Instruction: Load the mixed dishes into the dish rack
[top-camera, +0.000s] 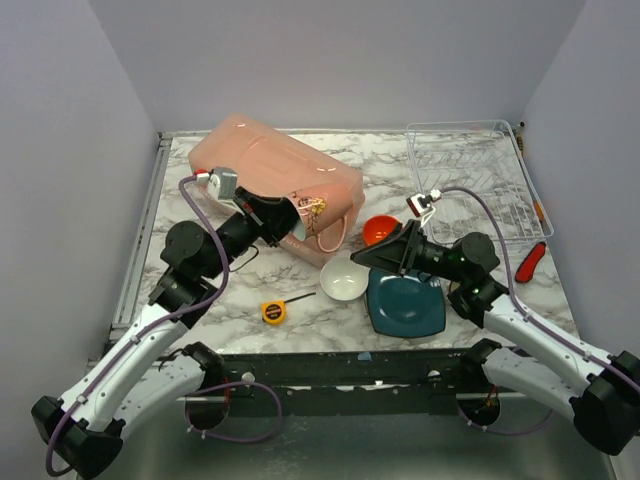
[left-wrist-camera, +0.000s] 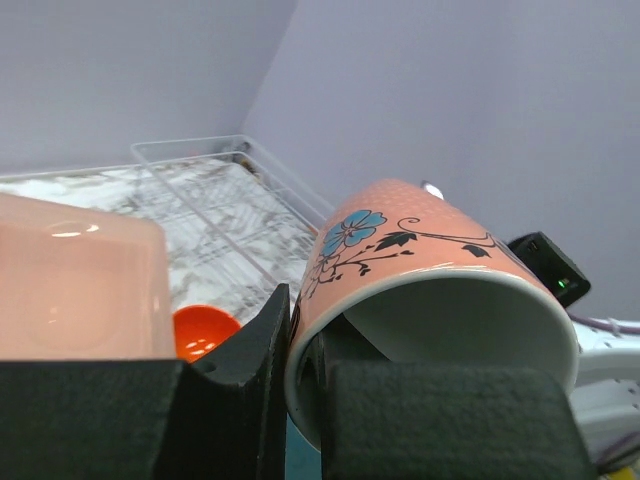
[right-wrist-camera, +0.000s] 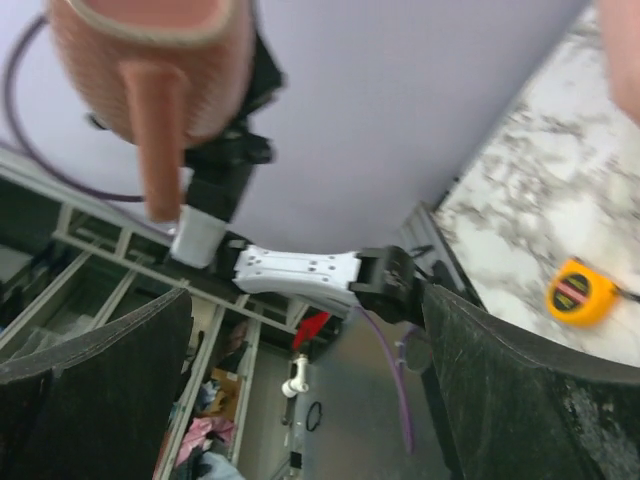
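My left gripper is holding the flowered mug far from the dish rack (top-camera: 466, 185). My right gripper should take over the mug's loose end (top-camera: 342, 202) and carry the mug there.
My left gripper (top-camera: 290, 222) is shut on the rim of the pinkish flowered mug (top-camera: 312, 216), one finger inside and one outside (left-wrist-camera: 300, 340), holding it (left-wrist-camera: 420, 260) tipped on its side above the table. My right gripper (top-camera: 385, 255) is open and empty, facing the mug (right-wrist-camera: 150, 60), its gap (right-wrist-camera: 310, 330) showing nothing between the fingers. An orange bowl (top-camera: 380, 231), a white bowl (top-camera: 344, 282) and a teal square plate (top-camera: 405, 303) sit mid-table. The wire dish rack (top-camera: 470, 175) stands at the back right. A dark-rimmed bowl is mostly out of view beneath the right arm.
A big pink plastic tub (top-camera: 270, 165) lies at the back left, just behind the held mug. A yellow tape measure (top-camera: 273, 311) lies near the front edge. A red-handled tool (top-camera: 530, 260) lies right of the right arm, below the rack.
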